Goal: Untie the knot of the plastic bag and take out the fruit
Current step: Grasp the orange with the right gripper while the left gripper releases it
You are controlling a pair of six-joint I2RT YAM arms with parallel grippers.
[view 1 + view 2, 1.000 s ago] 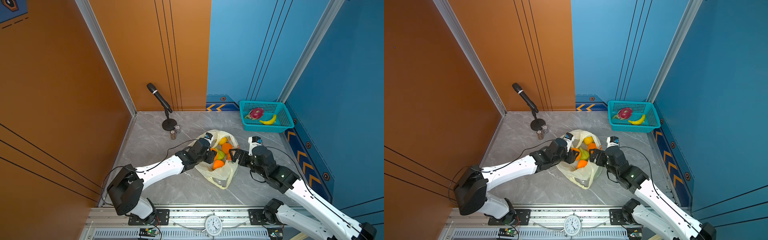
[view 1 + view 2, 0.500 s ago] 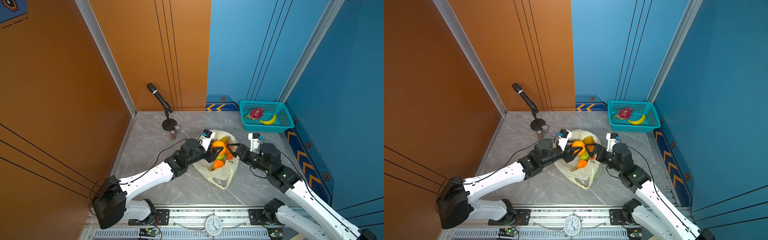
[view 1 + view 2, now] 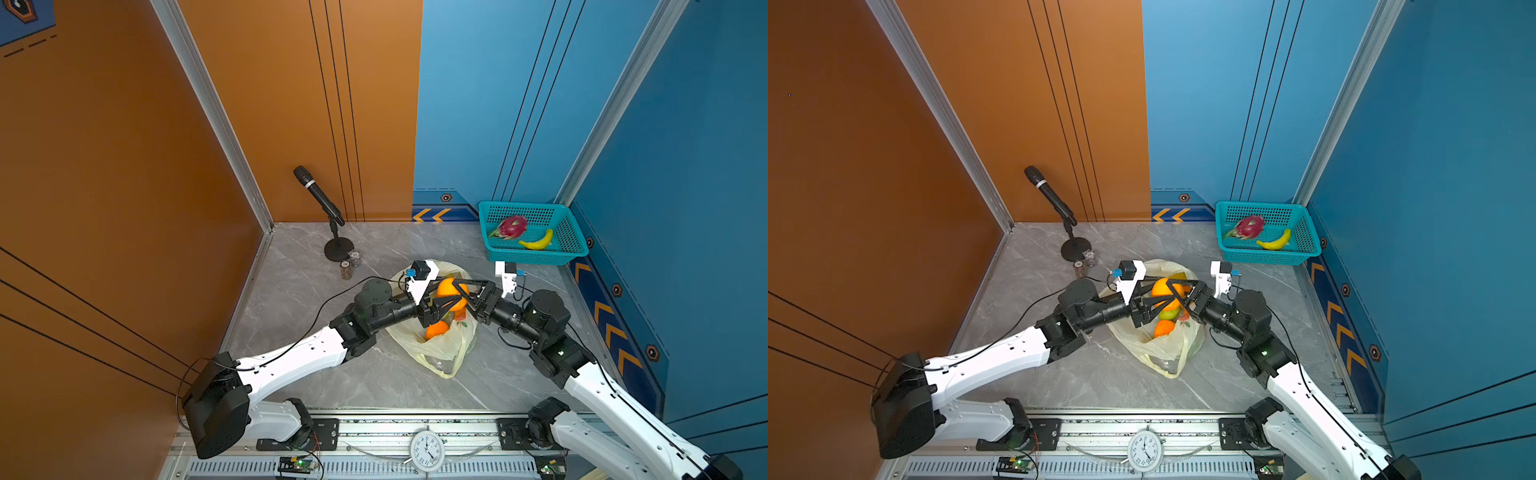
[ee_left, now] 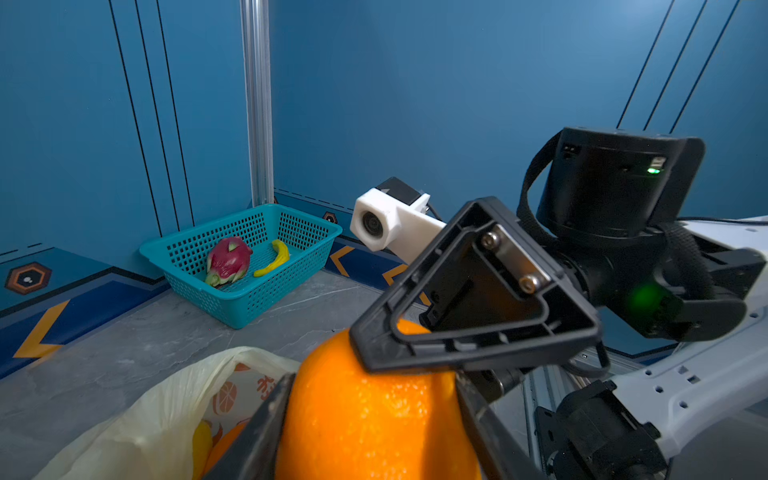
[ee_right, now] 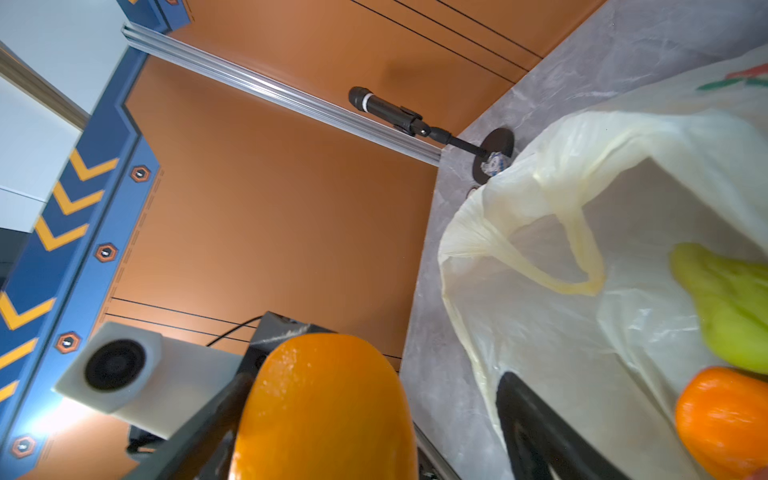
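Observation:
The robot's left gripper is holding the orange (image 3: 451, 293) far from the teal basket (image 3: 532, 232), so the right gripper should take the orange and carry it there, which will free the left gripper for the bag.
The pale yellow plastic bag (image 3: 440, 353) (image 3: 1167, 353) lies open on the grey floor. No knot shows; a handle loop (image 5: 577, 249) hangs loose. My left gripper (image 3: 446, 301) (image 4: 374, 378) is shut on an orange (image 3: 449, 291) (image 3: 1165, 291), holding it above the bag's mouth. My right gripper (image 3: 459, 291) (image 5: 374, 378) faces it from the other side, open, with its fingers straddling the same orange. One right finger (image 5: 536, 424) stands clear of the peel. Inside the bag lie another orange (image 3: 436, 330) (image 5: 723, 419) and a green-yellow fruit (image 5: 727, 311).
A teal basket (image 3: 536, 259) in the back right corner holds a pink dragon fruit (image 3: 513, 226) and a banana (image 3: 538, 241). A microphone on a stand (image 3: 318, 195) with two small jars (image 3: 347, 269) is behind the bag on the left. Walls close in on three sides.
My left gripper has lifted the orange up out of the bag. The right gripper has risen to meet it, and its jaws have come in slightly around the orange.

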